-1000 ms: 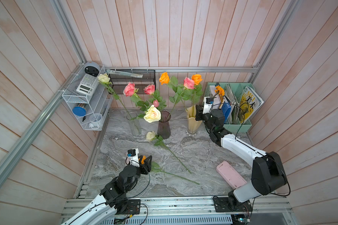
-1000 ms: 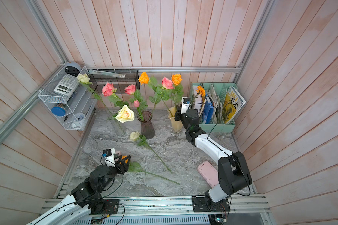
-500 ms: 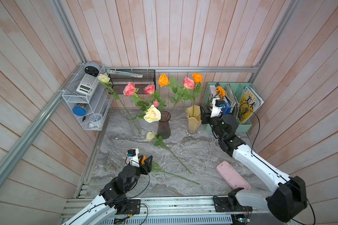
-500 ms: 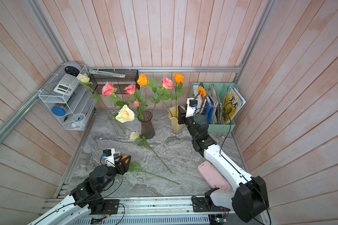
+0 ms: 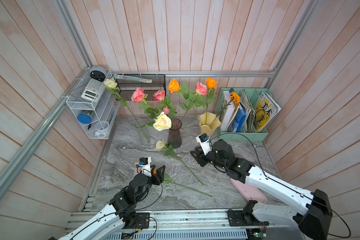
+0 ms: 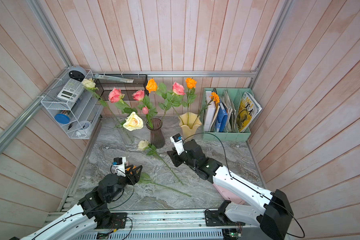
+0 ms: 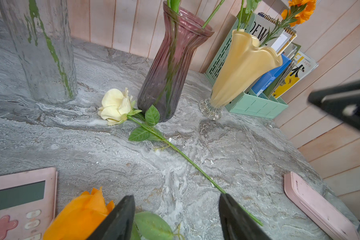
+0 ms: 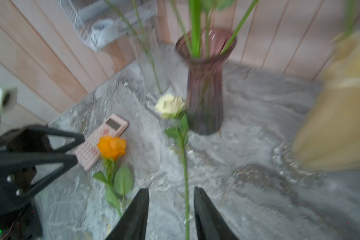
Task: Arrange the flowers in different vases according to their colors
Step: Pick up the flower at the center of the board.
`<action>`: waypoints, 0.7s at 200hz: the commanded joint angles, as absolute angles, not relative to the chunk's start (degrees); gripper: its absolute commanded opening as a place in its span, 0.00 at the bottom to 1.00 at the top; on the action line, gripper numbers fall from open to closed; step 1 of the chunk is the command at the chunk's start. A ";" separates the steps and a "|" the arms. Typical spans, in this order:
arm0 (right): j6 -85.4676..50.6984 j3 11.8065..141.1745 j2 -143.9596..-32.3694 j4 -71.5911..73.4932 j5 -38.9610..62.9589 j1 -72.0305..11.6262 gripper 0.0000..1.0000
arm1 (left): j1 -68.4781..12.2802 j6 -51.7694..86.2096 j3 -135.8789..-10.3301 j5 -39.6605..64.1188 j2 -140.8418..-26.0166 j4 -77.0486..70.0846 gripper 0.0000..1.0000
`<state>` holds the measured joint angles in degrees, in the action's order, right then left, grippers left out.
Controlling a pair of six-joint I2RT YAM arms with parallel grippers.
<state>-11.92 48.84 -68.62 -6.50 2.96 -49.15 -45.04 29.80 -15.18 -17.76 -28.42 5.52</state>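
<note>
My right gripper should keep going down until its open fingers are on both sides of the cream rose's stem (image 5: 192, 172) below the leaves. The stem lies free and runs lengthwise between those fingers.
Three vases stand at the back: a clear glass one (image 5: 142, 133) with cream roses, a dark purple one (image 5: 174, 133) with pink roses, and a pale yellow one (image 5: 209, 124) with orange flowers. A cream rose (image 5: 160, 144) lies on the table beside the purple vase, its stem running toward the front. An orange rose (image 7: 81, 214) lies by my left gripper (image 7: 176, 197), which hovers open over its leaf. My right gripper (image 8: 171, 189) is open and low over the table. The cream rose's stem (image 8: 185, 176) runs between its fingers in that view, ungripped.
A pink calculator (image 8: 104, 137) lies next to the orange rose head. A pink case (image 5: 248, 191) lies under the right arm. A mint-green file holder (image 5: 245, 133) stands back right, a white wire shelf (image 5: 89, 108) on the left wall, a black mesh basket (image 5: 141, 86) behind.
My right arm has drawn back from the yellow vase and come down over the cream rose's stem at mid-table, jaws wider than before. The left arm has shifted slightly to the right.
</note>
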 commanded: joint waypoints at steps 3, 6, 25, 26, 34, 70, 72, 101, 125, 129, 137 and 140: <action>-15.21 46.84 -71.96 -11.75 5.26 -50.01 0.42 | -45.18 30.70 -16.98 -19.80 -29.84 4.96 0.69; -15.19 46.79 -72.44 -11.83 5.16 -50.01 0.42 | -45.18 30.91 -16.95 -19.90 -30.10 4.98 0.69; -14.18 49.24 -77.14 -13.95 6.27 -49.92 0.42 | -45.17 31.69 -16.74 -20.00 -31.35 4.96 0.69; -14.17 49.50 -77.37 -14.23 6.43 -49.88 0.42 | -45.17 31.75 -16.76 -19.97 -31.41 4.94 0.69; -14.06 51.71 -79.97 -16.03 7.33 -49.88 0.42 | -45.16 31.97 -16.48 -19.79 -31.54 4.75 0.69; -12.45 61.24 -92.00 -23.43 9.14 -49.83 0.42 | -45.17 32.37 -15.47 -20.21 -29.98 5.04 0.69; -12.34 62.09 -92.72 -24.16 9.14 -49.81 0.42 | -45.17 32.39 -15.45 -20.21 -29.86 5.19 0.69; -7.71 73.12 -103.57 -34.83 11.13 -49.17 0.42 | -45.18 32.34 -15.46 -20.81 -28.93 7.49 0.69; -7.39 76.04 -107.78 -35.07 11.16 -48.42 0.41 | -45.17 32.37 -15.30 -21.05 -28.07 8.58 0.69; -7.30 76.41 -108.33 -35.07 11.48 -48.07 0.41 | -45.15 32.42 -15.27 -21.17 -27.83 8.68 0.69; -7.29 77.03 -109.18 -34.92 11.66 -47.46 0.41 | -45.13 32.51 -15.11 -21.26 -27.46 8.84 0.69; -7.23 77.30 -109.49 -34.91 11.69 -47.26 0.41 | -45.15 32.52 -15.11 -21.26 -27.33 8.89 0.69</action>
<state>-8.91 74.89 -107.18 -29.93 10.26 -48.97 -45.04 32.21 -15.46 -20.03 -28.60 7.35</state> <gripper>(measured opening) 0.413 0.692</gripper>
